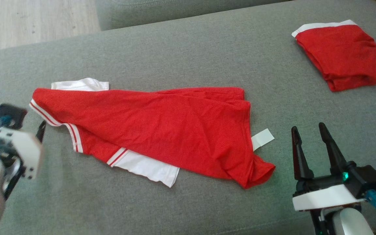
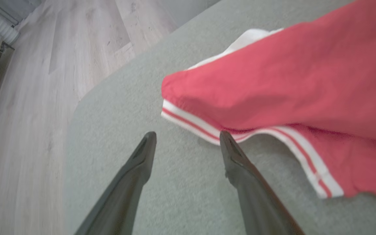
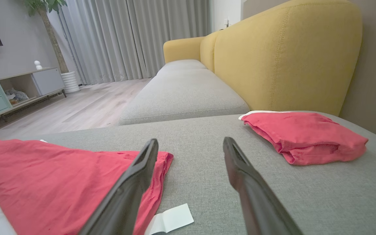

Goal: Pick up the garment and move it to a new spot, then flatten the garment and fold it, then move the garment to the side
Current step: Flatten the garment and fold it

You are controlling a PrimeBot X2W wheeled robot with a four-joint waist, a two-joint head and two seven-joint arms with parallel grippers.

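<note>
A striped band [image 1: 117, 157] of cloth joins the white sleeve [image 1: 149, 168] to the garment's red side, so the red side should fold over too when the robot folds the sleeve inward.
The garment [image 1: 162, 127], red with white striped cuffs and white panels, lies spread and creased across the middle of the grey cushion [image 1: 188, 49]. My left gripper [image 1: 33, 130] hovers just left of the striped sleeve. In the left wrist view it [image 2: 188, 135] is open and holds nothing, with the right finger's tip at the striped cuff [image 2: 191, 120] of the garment [image 2: 289, 81]. My right gripper [image 1: 308, 128] stands open and empty right of the garment's hem. The right wrist view shows the same gripper [image 3: 191, 142] beside the red cloth [image 3: 54, 182].
A second red garment [image 1: 343, 55] lies folded at the cushion's far right, below the yellow backrest [image 3: 286, 55]. A white label [image 1: 262, 138] sticks out at the hem. Wood floor [image 2: 28, 114] lies beyond the cushion's left edge.
</note>
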